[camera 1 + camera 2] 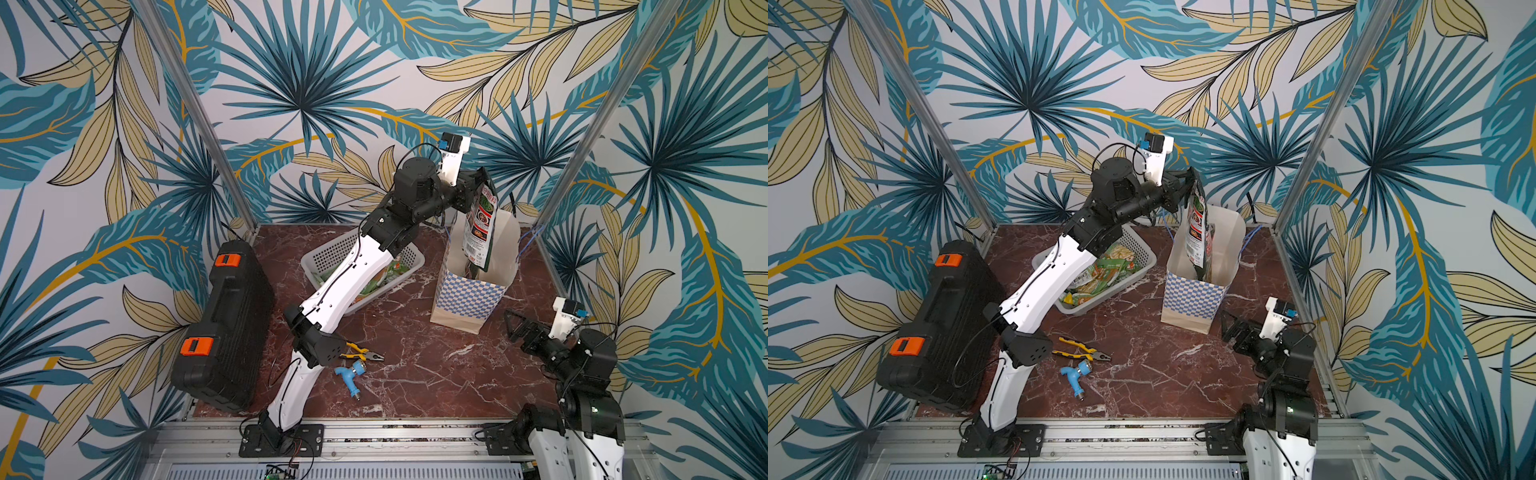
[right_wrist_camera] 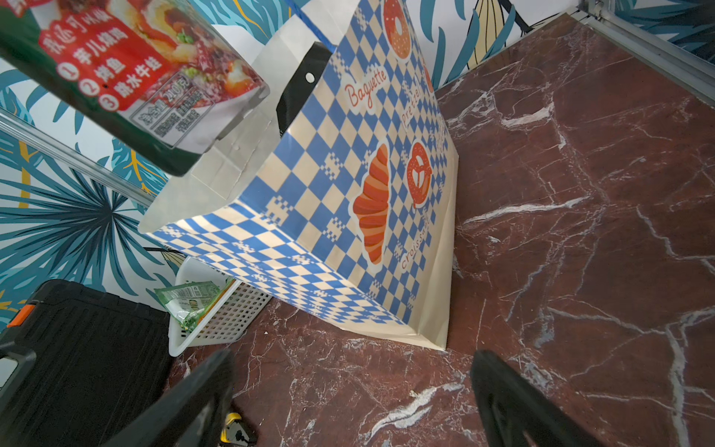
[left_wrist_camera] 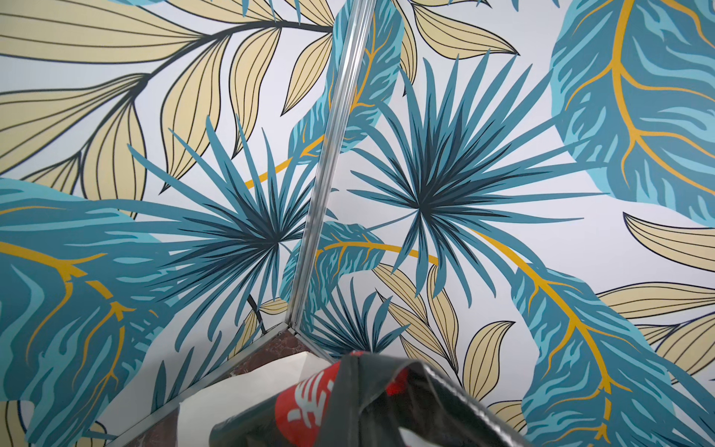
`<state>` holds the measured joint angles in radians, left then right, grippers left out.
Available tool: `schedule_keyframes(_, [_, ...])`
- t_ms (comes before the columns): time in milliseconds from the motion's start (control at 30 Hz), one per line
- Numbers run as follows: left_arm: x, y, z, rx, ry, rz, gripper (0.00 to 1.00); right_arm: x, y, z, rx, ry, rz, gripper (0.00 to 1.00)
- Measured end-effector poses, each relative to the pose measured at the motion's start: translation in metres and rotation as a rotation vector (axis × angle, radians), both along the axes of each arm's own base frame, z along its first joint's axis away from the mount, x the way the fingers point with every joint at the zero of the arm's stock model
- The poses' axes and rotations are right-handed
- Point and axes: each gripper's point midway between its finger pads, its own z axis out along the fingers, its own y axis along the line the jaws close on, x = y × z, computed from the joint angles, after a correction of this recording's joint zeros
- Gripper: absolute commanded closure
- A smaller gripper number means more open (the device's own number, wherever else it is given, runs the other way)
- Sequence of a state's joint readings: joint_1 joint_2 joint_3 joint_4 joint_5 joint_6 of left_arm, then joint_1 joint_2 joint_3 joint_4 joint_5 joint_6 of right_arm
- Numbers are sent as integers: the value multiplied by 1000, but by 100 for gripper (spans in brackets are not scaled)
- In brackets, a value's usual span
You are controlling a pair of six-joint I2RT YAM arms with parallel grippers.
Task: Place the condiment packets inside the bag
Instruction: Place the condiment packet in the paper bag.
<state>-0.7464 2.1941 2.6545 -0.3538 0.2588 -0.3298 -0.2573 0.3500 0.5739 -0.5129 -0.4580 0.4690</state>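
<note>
The dark green packet's lower end [image 1: 477, 257] is hanging within the opening of the bag, so the robot's left gripper should keep going down until the packet sits deeper inside the bag [image 1: 1221, 254], then let it go.
The bag [image 1: 469, 299] [image 1: 1192, 299] [image 2: 348, 201] stands upright and open at the back right of the marble table. My left gripper [image 1: 477, 179] [image 1: 1185, 179] is shut on the top edge of a dark green condiment packet [image 1: 482, 226] [image 1: 1198, 226] [image 3: 348, 406] [image 2: 135, 77]. That packet hangs straight down with its lower end in the bag's mouth. Another dark packet [image 2: 305, 85] leans inside the bag. Light green packets [image 1: 376, 280] [image 1: 1104, 270] [image 2: 189, 302] lie in the white basket [image 1: 328, 253] [image 1: 1142, 245] [image 2: 216, 329]. My right gripper [image 1: 513, 326] [image 1: 1229, 328] [image 2: 352, 371] stands open and empty, low in front of the bag.
A black tool case [image 1: 224, 328] [image 1: 942, 328] with orange latches stands along the left edge. Yellow-handled pliers [image 1: 361, 353] [image 1: 1084, 351] and a blue tap fitting [image 1: 353, 374] [image 1: 1075, 374] lie at the front centre. Metal frame posts rise at the back corners.
</note>
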Motion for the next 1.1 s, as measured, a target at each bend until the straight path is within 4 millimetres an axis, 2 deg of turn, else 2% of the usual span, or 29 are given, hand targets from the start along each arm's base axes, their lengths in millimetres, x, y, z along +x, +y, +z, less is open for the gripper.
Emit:
schedule_keyframes(167, [6,2,-9,19,19,-21,100,1,0,2,-1,-8,3,0])
schedule_keyframes(500, [21,-4,-44,71,76,-52,100,1,1,3,0,-11,7,1])
schedule_keyframes(967, [13,-9,-53,90,91,-137,100,2,2,2,6,-8,12,0])
schedule_keyframes(1033, [12,-11,-59,103,102,-151,95,2,2,3,7,-9,12,0])
schedule_keyframes(1100, [11,-14,-69,125,117,-166,86,2,2,3,9,-9,11,0])
